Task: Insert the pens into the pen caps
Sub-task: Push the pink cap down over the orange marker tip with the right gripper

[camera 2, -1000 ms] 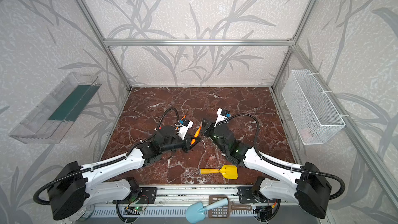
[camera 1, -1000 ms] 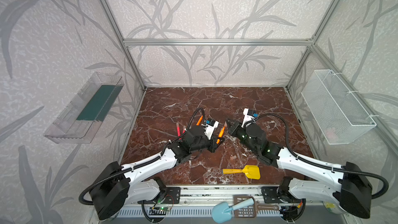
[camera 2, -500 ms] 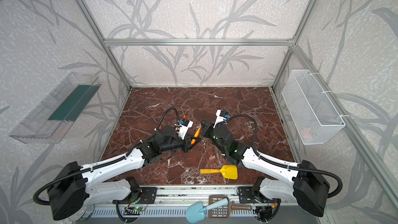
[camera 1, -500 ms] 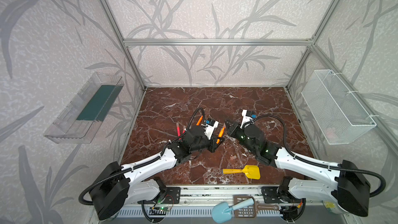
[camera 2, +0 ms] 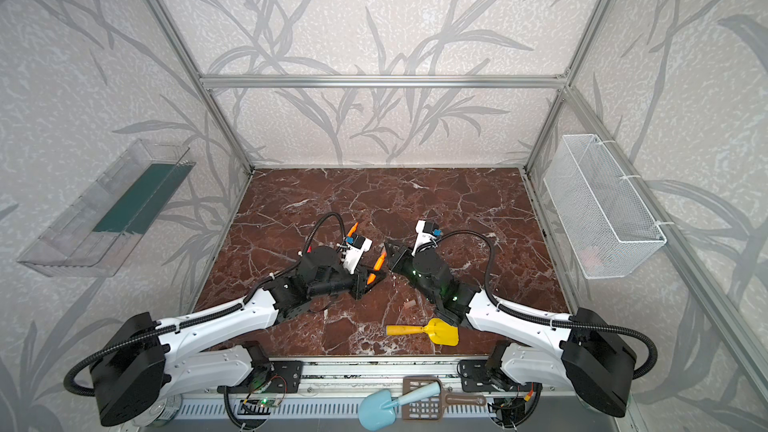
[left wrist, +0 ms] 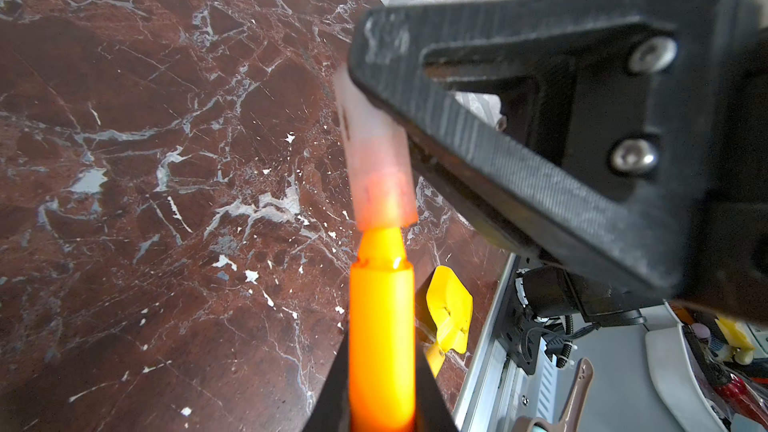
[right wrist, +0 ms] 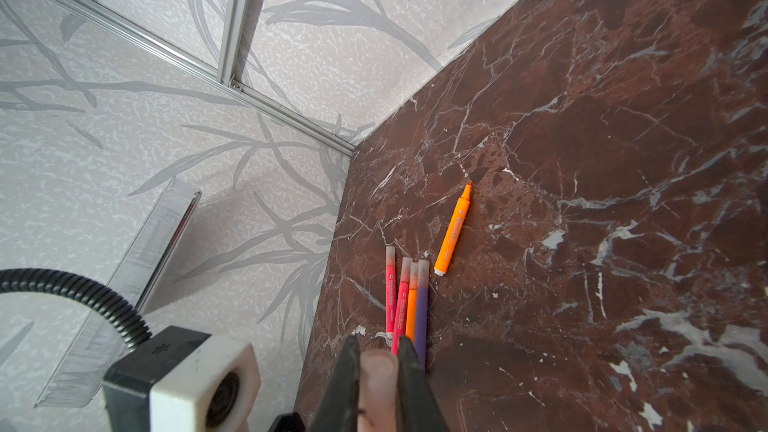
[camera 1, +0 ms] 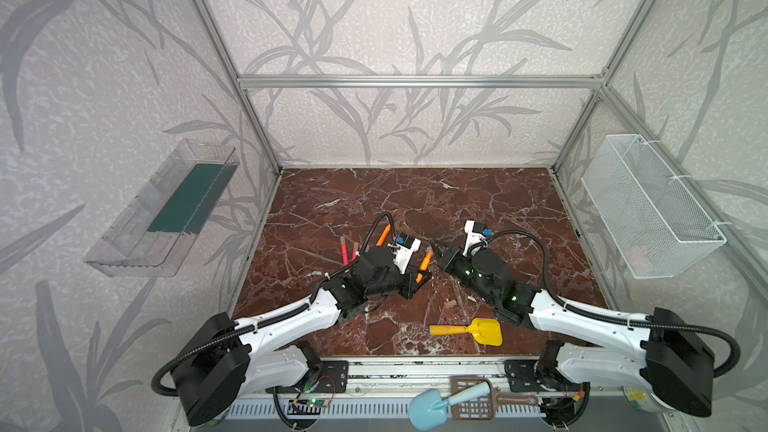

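Observation:
My right gripper is at the shallow-set pen cap, the orange pen's neck (left wrist: 382,247) still showing, so I'll open, close above the cap's closed end (right wrist: 378,361) and press it down.
My left gripper (left wrist: 381,351) is shut on an orange pen (left wrist: 381,326), also seen in both top views (camera 1: 424,264) (camera 2: 379,263). My right gripper (right wrist: 379,344) is shut on a pale translucent pen cap (right wrist: 376,384). The two meet at mid-table. In the left wrist view the pen's tip sits just inside the mouth of the cap (left wrist: 376,160), and the pen's neck still shows. The right gripper's black finger (left wrist: 519,126) lies along the cap. Several capped pens (right wrist: 405,301) lie side by side. A bare orange pen (right wrist: 453,230) lies beside them.
A yellow toy shovel (camera 1: 469,330) (camera 2: 428,331) lies near the front edge. A loose pen cap (camera 1: 451,305) (camera 2: 410,305) rests just behind it. A clear tray (camera 1: 166,218) hangs on the left wall and a wire basket (camera 1: 648,209) on the right wall.
My right gripper with the cap has crept a little leftward toward the pen tip. The left arm has moved slightly toward the front.

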You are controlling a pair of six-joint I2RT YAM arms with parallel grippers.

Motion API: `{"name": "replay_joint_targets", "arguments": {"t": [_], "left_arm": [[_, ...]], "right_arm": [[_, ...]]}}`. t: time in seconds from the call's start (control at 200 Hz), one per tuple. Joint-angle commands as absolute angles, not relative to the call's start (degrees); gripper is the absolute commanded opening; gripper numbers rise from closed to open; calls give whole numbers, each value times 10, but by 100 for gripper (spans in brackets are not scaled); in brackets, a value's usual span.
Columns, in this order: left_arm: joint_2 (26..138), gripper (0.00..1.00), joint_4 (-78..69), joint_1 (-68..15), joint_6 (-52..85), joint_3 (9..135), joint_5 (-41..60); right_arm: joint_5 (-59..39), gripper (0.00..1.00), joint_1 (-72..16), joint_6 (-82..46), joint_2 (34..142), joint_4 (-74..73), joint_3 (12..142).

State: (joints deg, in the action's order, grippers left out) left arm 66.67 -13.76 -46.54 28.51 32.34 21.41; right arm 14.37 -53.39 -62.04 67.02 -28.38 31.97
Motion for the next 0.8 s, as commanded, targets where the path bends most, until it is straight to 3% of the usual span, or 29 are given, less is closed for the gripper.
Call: {"name": "replay_joint_targets", "arguments": {"t": [0.0,0.255,0.52,0.795], "left_arm": [[640,0,-189,-457,294,318,211],[622,0,-214,-454,298,304,229],[619,0,-216,-454,297,301,229],[619,0,-214,-454,295,301,224]], "right_arm": [[105,5,-549,-632,662,-295,301],[108,7,-558,-628,665,-299,289],[123,24,-558,-621,656,-286,277],[149,27,-559,-618,618,-270,253]]}}
